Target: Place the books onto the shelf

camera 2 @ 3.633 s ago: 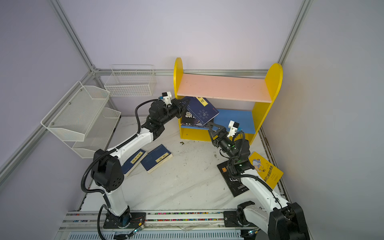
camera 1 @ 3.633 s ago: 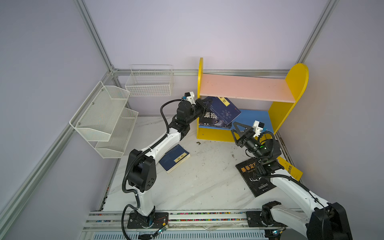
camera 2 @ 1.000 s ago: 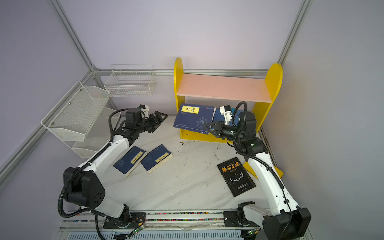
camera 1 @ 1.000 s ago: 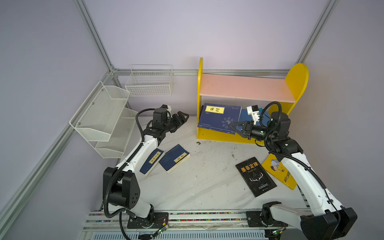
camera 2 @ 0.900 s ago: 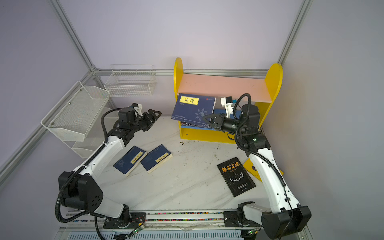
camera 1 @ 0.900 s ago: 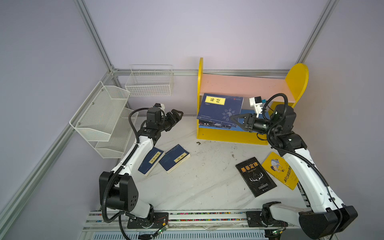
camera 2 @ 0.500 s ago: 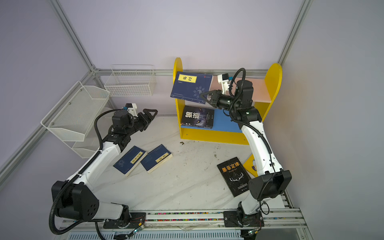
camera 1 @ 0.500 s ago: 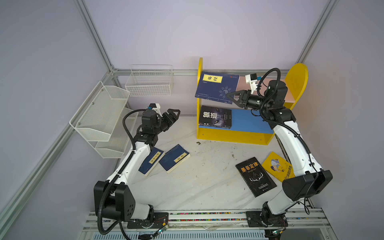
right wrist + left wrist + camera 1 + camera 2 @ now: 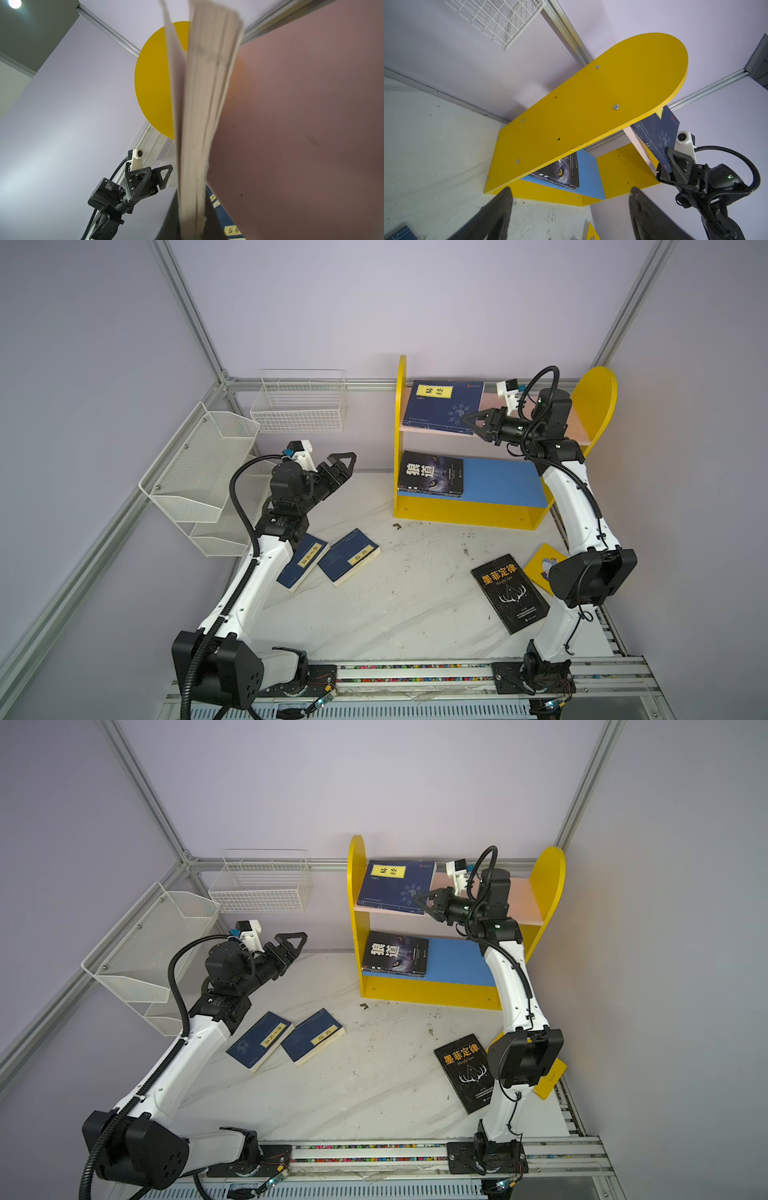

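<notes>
The navy book (image 9: 441,406) is tilted in the robot's right gripper above the pink board, so the robot should lay it flat, let go and push its page edge (image 9: 481,397) toward the yellow side.
The shelf (image 9: 465,512) stands at the back, with yellow sides, a pink upper board and a blue lower board. My right gripper (image 9: 467,423) is shut on the corner of a navy book (image 9: 442,406) with a yellow label, over the left half of the pink board (image 9: 301,124). Its page edge (image 9: 203,104) runs up the middle of the right wrist view. A black wolf book (image 9: 431,472) lies on the blue board. Two navy books (image 9: 305,560) (image 9: 351,556), a black book (image 9: 509,591) and a yellow book (image 9: 540,566) lie on the table. My left gripper (image 9: 343,462) hangs open and empty, left of the shelf.
A white mesh tiered rack (image 9: 199,472) hangs on the left wall and a white wire basket (image 9: 299,400) on the back wall. The right arm's elbow (image 9: 590,576) covers part of the yellow book. The arms' rail (image 9: 415,672) runs along the table's front edge.
My right gripper has carried the navy book up from in front of the lower tier to the pink upper board. The left arm has drawn back to the left, and is now open.
</notes>
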### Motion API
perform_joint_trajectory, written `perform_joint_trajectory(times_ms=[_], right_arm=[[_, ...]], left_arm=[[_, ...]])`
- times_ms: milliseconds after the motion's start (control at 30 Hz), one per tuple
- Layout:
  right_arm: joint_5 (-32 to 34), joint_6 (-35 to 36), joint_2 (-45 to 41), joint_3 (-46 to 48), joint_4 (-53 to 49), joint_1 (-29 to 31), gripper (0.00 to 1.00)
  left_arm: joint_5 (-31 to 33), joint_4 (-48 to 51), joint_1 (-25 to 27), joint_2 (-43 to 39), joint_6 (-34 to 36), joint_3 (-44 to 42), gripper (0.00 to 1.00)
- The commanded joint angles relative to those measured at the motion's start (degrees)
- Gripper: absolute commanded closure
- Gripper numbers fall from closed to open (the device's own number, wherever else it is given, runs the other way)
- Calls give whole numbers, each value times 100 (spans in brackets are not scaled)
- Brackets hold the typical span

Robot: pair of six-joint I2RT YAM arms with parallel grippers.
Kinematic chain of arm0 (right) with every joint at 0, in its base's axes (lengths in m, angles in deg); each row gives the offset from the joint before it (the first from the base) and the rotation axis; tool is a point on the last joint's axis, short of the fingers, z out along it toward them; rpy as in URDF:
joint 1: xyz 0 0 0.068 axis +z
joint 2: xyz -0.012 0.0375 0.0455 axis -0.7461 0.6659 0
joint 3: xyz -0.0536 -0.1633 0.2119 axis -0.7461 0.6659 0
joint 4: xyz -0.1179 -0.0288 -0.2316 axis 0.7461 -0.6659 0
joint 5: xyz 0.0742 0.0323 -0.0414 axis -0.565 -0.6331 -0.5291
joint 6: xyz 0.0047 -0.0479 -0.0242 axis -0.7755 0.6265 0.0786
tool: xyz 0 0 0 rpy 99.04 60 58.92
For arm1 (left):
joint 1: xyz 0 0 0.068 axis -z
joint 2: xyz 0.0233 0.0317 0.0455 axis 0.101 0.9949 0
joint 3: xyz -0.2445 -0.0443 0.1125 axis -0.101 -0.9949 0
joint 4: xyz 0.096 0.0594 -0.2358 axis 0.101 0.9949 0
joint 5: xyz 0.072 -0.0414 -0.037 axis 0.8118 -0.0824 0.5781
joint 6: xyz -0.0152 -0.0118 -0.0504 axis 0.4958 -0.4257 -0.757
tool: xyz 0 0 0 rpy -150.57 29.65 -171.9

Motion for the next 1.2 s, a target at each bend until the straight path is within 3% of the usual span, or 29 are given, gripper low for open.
perform_joint_trajectory(times_ms=[0, 133, 300, 433, 567, 833, 967, 1167], right_arm=[[-389, 11, -7, -289, 30, 32, 84], [-398, 10, 169, -556, -187, 33, 80], [106, 327, 458, -1203, -820, 33, 56], [708, 604, 745, -1814, -1340, 33, 45], [1359, 1022, 905, -2328, -2091, 32, 39], [2574, 1602, 588, -2200, -2843, 33, 27], [3346, 1748, 433, -2085, -2986, 41, 27], [3440, 1685, 254, -1636, -2440, 265, 44]], left_arm=[[8, -248, 19, -5, 134, -196, 14], [-99, -399, 19, 139, 32, -173, 14], [-202, -582, 19, 277, -127, -188, 14], [-225, -654, 19, 308, -190, -195, 14], [-161, -603, 19, 257, -175, -217, 14], [-29, -463, 19, 238, -78, -193, 14], [-82, -362, 19, 398, 72, 110, 14], [-294, -333, 77, 885, 347, 905, 13]])
